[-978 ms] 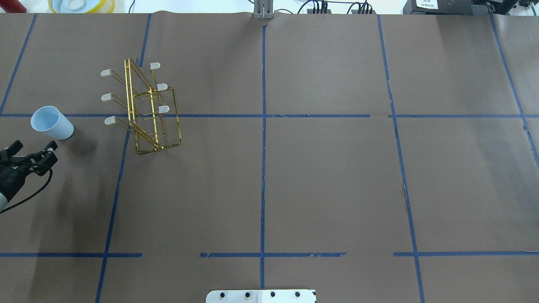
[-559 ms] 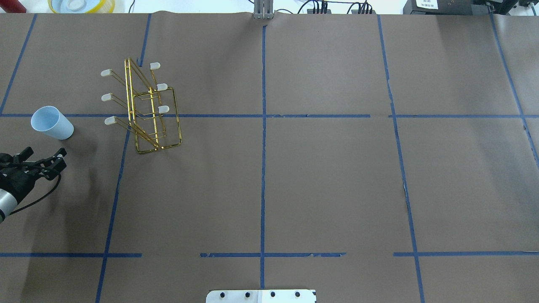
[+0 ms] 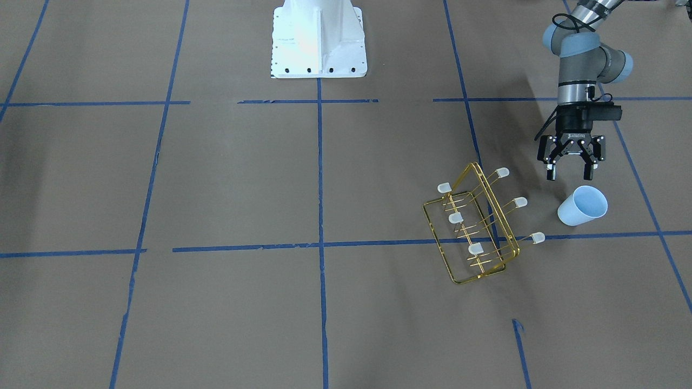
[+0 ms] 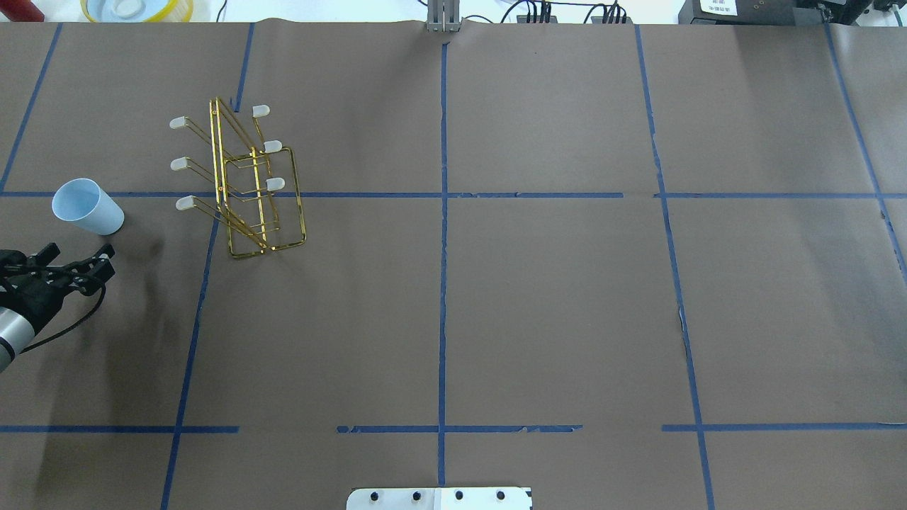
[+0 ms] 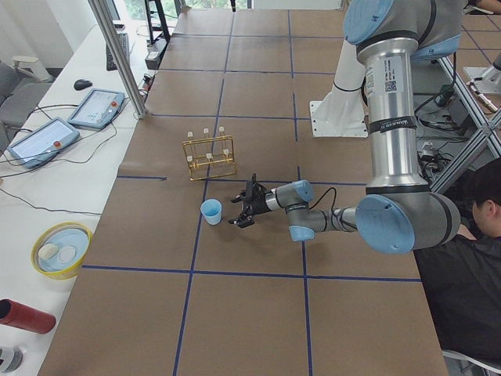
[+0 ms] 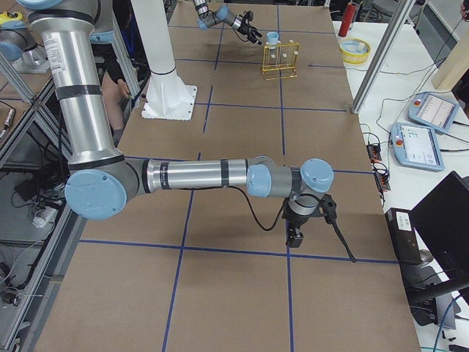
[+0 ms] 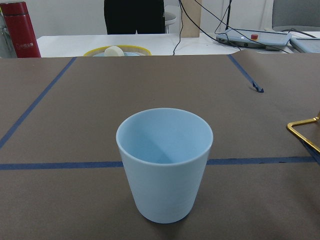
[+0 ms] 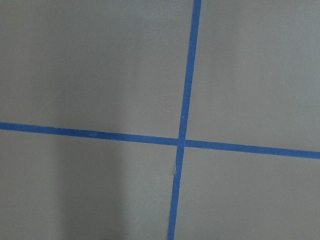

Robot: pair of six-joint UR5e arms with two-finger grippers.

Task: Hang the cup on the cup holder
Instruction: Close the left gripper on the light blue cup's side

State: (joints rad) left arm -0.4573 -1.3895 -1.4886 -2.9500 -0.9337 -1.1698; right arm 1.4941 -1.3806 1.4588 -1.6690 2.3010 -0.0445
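I see the white-capped pegs (image 3: 502, 173) slant outward from the gold cup holder, so the pale blue cup (image 3: 582, 205) will come to rest tilted when I hang it.
The pale blue cup (image 4: 86, 207) stands upright, mouth up, on the brown table cover at the far left. The left wrist view shows the cup (image 7: 165, 162) straight ahead and close. The gold wire cup holder (image 4: 244, 184) stands to its right, its white-capped prongs empty. Only a corner of the holder (image 7: 305, 132) shows in the left wrist view. My left gripper (image 4: 78, 251) is open and empty, low over the table, just short of the cup. From the front, the gripper (image 3: 569, 175) has its jaws spread toward the cup (image 3: 583, 206), beside the holder (image 3: 478, 227). My right gripper (image 6: 293, 238) hangs far off over blue tape; I cannot tell its state.
A yellow bowl (image 4: 134, 8) and a red bottle (image 7: 20, 29) sit beyond the table's far edge. A metal post (image 4: 443, 18) stands at the far middle edge. The white robot base (image 3: 319, 38) is at the near side. Blue tape lines cross the cover.
My left gripper has moved down a little, still open. The cup and the cup holder have not moved.
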